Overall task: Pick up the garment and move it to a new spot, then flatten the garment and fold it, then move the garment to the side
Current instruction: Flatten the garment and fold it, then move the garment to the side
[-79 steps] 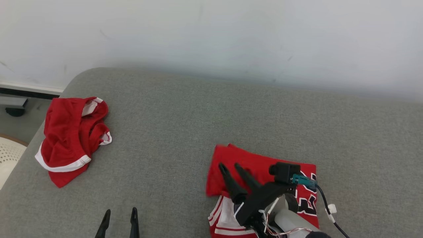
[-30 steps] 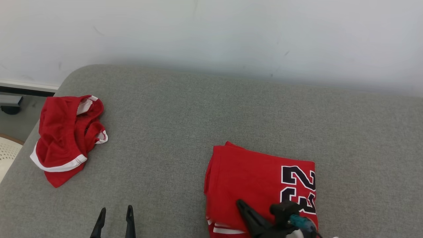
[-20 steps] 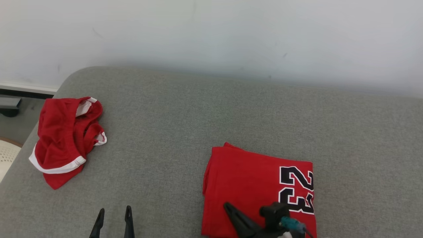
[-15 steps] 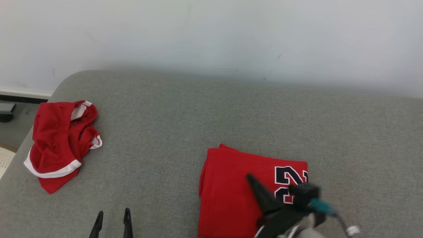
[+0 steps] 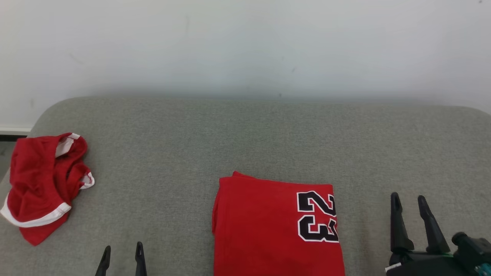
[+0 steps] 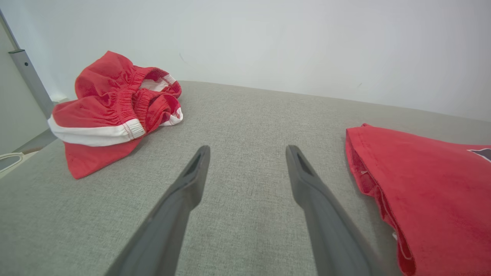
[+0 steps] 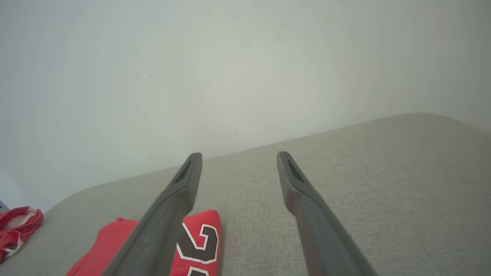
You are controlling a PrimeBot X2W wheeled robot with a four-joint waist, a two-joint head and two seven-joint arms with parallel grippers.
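The black number goes over a rounded fold at the garment's edge [image 5: 336,216], so the garment will slide along and stay neatly folded when I pull it.
A red jersey garment [image 5: 264,226] with a black number 23 lies folded into a neat rectangle on the grey cushion, near the front middle; it also shows at the right of the left wrist view as the garment [image 6: 422,184] and low left in the right wrist view as the garment [image 7: 195,245]. My right gripper [image 5: 408,201] stands open to the right of it, off the cloth, holding nothing. My left gripper [image 5: 122,251] is open at the lower left, apart from both cloths, fingers [image 6: 191,180] spread over bare cushion.
A crumpled pair of red shorts [image 5: 42,184] with white trim lies at the cushion's left end, seen too as the shorts [image 6: 115,111]. The grey cushion [image 5: 245,138] runs back to a pale wall [image 5: 245,46]. Its left edge drops to the floor.
My right gripper has come off the folded garment, swung right to the bare cushion and opened. The head camera has turned right, shifting the whole picture left. The left gripper stayed open.
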